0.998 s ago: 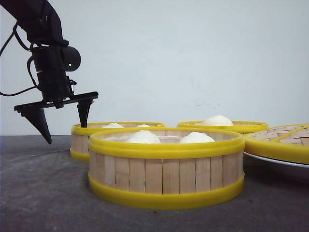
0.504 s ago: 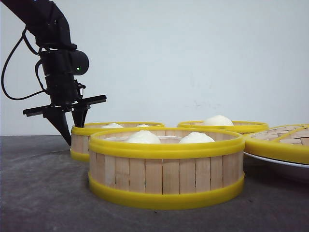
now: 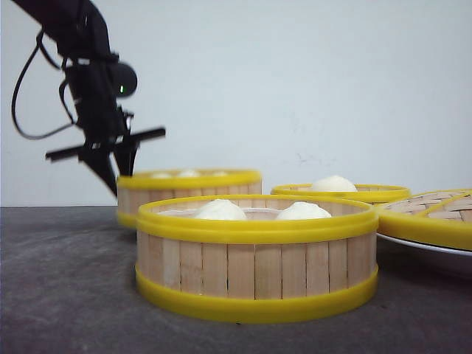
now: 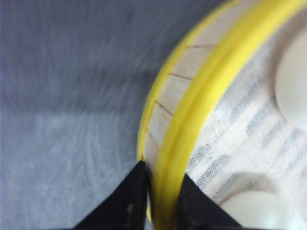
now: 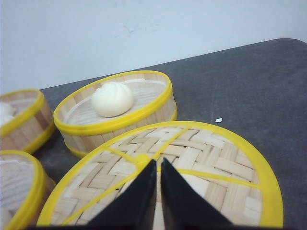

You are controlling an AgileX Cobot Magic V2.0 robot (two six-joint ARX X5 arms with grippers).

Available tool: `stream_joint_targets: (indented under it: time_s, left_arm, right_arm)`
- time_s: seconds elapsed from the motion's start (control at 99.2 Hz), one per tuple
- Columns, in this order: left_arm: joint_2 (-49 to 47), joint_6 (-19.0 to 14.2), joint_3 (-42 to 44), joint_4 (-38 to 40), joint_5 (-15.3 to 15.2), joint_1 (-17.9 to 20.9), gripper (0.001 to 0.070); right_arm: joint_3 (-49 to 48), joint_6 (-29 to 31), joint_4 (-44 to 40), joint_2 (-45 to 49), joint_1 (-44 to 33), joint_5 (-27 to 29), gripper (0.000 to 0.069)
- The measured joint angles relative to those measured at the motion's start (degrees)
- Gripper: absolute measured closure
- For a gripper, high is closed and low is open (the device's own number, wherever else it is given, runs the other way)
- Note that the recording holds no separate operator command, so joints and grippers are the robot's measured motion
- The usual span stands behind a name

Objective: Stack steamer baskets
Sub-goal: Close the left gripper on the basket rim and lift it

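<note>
I should use my left gripper to raise the held basket well clear, since the held basket's bottom band (image 3: 127,220) is lower than the rim of the nearest basket, before I lower it onto that basket's open top (image 3: 257,212).
Three steamer baskets show in the front view. The nearest one (image 3: 256,258) holds two white buns. The back right one (image 3: 339,193) holds one bun. The back left basket (image 3: 189,193) sits higher than before, its left rim pinched by my left gripper (image 3: 120,177). In the left wrist view the left gripper (image 4: 163,175) is shut on that basket's yellow rim (image 4: 192,120), one finger outside the slat wall and one inside over the cloth liner. My right gripper (image 5: 158,163) is shut and empty, just above the woven lid (image 5: 216,177).
The flat woven lid (image 3: 428,217) rests on a white plate (image 3: 420,247) at the right. The one-bun basket (image 5: 115,112) lies beyond the lid in the right wrist view. Dark table surface (image 3: 66,280) stretches to the left; a white wall stands behind.
My left gripper moved right onto the back left basket's rim and shut on it. That basket has risen and shifted slightly right. The right arm has not visibly moved.
</note>
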Motion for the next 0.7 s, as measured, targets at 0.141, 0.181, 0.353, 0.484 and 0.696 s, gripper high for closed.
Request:
stream_joint_targets:
  time_s: [0.141,0.181,0.353,0.484,0.696]
  left_arm:
    - [-0.02,1.55,8.59,-3.04,0.79,-0.07,0.0675]
    - [0.0,1.88,10.99,-4.22,0.96,0.09,0.0675]
    - [-0.02,4.57,19.32,-13.73,2.4,1.07,0.0675]
    - [-0.22,8.66,20.5,-17.94,0.76,1.22,0.0676]
    - [-2.36,9.64,20.35,-17.94,3.78,-2.25,0.0676]
  right_arm:
    - [0.0,0.0,-2.25,0.0,0.0,0.0,0.068]
    - [0.0,0.0,-3.04,0.0,0.0,0.0,0.068]
    - [0.04,0.02,-3.63,0.0,0.0,-0.31,0.068]
    - [0.04,0.11,-3.74,0.0,0.0,-1.16,0.068]
    - [0.07,1.36,-3.76,0.0,0.04,-1.18,0.068]
